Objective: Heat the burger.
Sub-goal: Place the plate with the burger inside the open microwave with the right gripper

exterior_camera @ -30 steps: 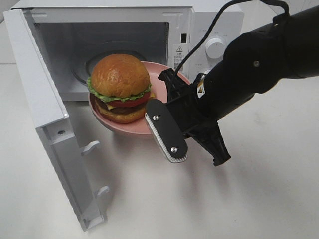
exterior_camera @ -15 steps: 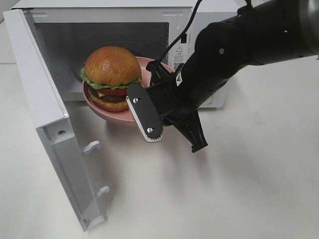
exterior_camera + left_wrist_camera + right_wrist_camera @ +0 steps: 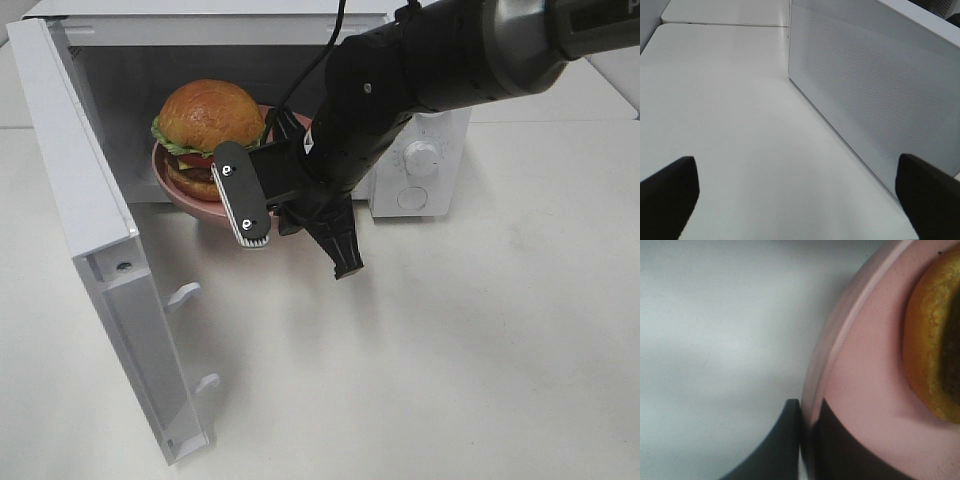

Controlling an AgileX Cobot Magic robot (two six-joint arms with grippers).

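Observation:
The pink plate [image 3: 196,207] hangs level and is clear of the door. My right gripper should now move it into the microwave [image 3: 268,80] until the plate's rim is past the microwave's front edge.
The burger [image 3: 208,125] sits on a pink plate [image 3: 195,205] held level at the mouth of the open microwave [image 3: 425,165], partly inside the cavity. My right gripper [image 3: 293,140] is shut on the plate's right rim. The right wrist view shows its two dark fingers [image 3: 785,440] pinching the pink plate rim [image 3: 840,350], with the burger's bottom bun [image 3: 935,340] just beyond. My left gripper [image 3: 797,190] stands wide open with nothing between its fingers, low over the table beside the microwave door's outer face [image 3: 875,85]. It is out of the exterior high view.
The microwave door [image 3: 90,200] hangs open to the left, reaching toward the table's front. The knobs [image 3: 425,155] are on the microwave's right panel. White tabletop [image 3: 480,340] spreads in front and to the right.
My right arm has carried the plate and burger left and back, from in front of the opening into the microwave's mouth. The left gripper has stayed open.

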